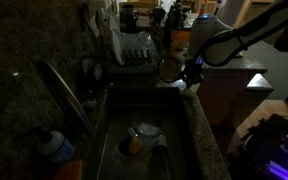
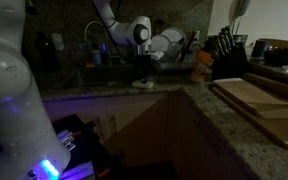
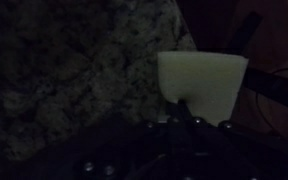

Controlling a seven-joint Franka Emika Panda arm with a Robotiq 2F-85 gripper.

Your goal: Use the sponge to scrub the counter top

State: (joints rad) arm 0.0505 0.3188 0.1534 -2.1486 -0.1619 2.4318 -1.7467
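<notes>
Next, I sweep the sponge back along the part of the counter top beside the sink (image 1: pixel 197 116) with my gripper, because the sponge sticks out past the counter top's edge (image 3: pixel 188 36).
The sponge (image 3: pixel 202 84) is a pale yellowish block held in my gripper just above the dark speckled counter top (image 3: pixel 74 70). In the wrist view my gripper (image 3: pixel 184 110) comes in from the bottom, shut on the sponge's near edge, and a dark finger (image 3: pixel 181 106) overlaps it. In both exterior views the gripper (image 1: pixel 191 75) (image 2: pixel 142 74) is low over the counter strip beside the sink, with the sponge (image 1: pixel 190 86) (image 2: pixel 142 85) showing as a light patch under it. The counter top (image 2: pixel 214 125) runs on toward the near corner.
The sink (image 1: pixel 114 115) holds a round dish (image 1: pixel 146 130) and a yellow-orange object (image 1: pixel 134 146). A faucet (image 1: pixel 69 90) arches over it, and a dish rack (image 1: pixel 134 50) stands behind. A wooden cutting board (image 2: pixel 259 95) and a knife block (image 2: pixel 227 52) sit further along the counter.
</notes>
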